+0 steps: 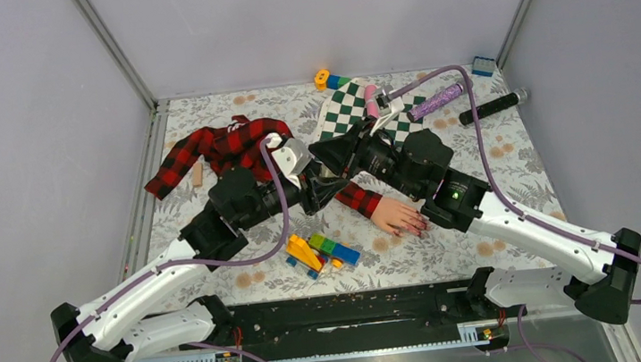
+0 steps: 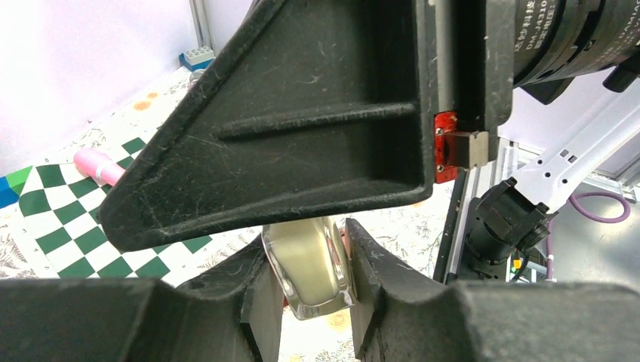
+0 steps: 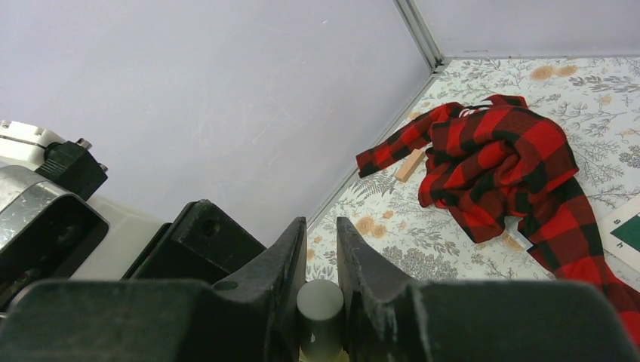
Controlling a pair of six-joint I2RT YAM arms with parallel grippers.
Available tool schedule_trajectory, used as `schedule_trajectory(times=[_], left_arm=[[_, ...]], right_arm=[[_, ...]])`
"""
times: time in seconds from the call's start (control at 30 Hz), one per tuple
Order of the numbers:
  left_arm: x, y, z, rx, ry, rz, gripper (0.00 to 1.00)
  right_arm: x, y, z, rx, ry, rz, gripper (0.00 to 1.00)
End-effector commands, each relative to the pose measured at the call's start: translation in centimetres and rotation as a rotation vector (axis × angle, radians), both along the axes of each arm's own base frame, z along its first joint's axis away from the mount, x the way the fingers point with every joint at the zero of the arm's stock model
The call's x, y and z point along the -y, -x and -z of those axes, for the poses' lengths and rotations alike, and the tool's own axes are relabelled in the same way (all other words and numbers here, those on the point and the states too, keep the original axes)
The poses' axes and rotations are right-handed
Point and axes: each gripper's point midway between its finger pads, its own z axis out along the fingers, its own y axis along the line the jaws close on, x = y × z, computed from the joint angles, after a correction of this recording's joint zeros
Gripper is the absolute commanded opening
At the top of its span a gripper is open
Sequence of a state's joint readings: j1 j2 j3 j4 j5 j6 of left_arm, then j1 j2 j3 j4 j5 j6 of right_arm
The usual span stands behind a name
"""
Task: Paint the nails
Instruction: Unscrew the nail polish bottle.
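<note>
The bottle sits slanted (image 2: 306,260) in the left gripper's fingers, so the left gripper should open and grip the bottle square (image 2: 318,288) while the right gripper holds the cap.
The pale pink mannequin hand (image 1: 395,215) lies on the floral tabletop in a red-black plaid sleeve (image 1: 357,198). Its dark-red nails (image 1: 416,224) point right, beside the right arm. Both grippers meet above the table, up and left of the hand. My left gripper (image 1: 321,186) (image 2: 308,234) is shut on a small pale bottle (image 2: 306,264), pinched between its fingers. My right gripper (image 1: 332,151) (image 3: 321,222) is shut on the bottle's grey round cap (image 3: 320,309). One black right finger fills the top of the left wrist view.
A plaid shirt (image 1: 223,146) (image 3: 498,158) lies at back left with a small wooden block (image 1: 198,174). Coloured bricks (image 1: 320,251) lie left of the hand. At the back are a green checkered board (image 1: 347,106), a purple roller (image 1: 436,100) and a black cylinder (image 1: 493,107).
</note>
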State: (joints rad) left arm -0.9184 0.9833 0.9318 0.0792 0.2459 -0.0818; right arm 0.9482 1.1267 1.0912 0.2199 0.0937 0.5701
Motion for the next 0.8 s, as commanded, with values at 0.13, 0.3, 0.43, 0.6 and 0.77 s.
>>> schedule_trajectory(times=[0.13, 0.3, 0.43, 0.6, 0.77], left_arm=[[-0.2, -0.1, -3.8, 0.026, 0.131, -0.028, 0.13], [-0.1, -0.5, -4.0, -0.007, 0.151, -0.046, 0.38], [0.2, -0.5, -4.2, -0.034, 0.164, -0.041, 0.49], [0.6, -0.5, -4.0, -0.056, 0.172, -0.029, 0.56], [1.0, -0.9, -4.1, -0.079, 0.177, -0.037, 0.33]], right_arm=[[1.6, -0.1, -1.8, 0.022, -0.056, 0.07, 0.0], [2.3, -0.3, -2.2, 0.04, -0.07, 0.104, 0.0], [2.3, -0.4, -2.1, 0.046, -0.071, 0.117, 0.0], [2.4, -0.5, -2.4, 0.062, -0.071, 0.131, 0.0], [2.3, -0.3, -2.4, 0.069, -0.066, 0.133, 0.0]])
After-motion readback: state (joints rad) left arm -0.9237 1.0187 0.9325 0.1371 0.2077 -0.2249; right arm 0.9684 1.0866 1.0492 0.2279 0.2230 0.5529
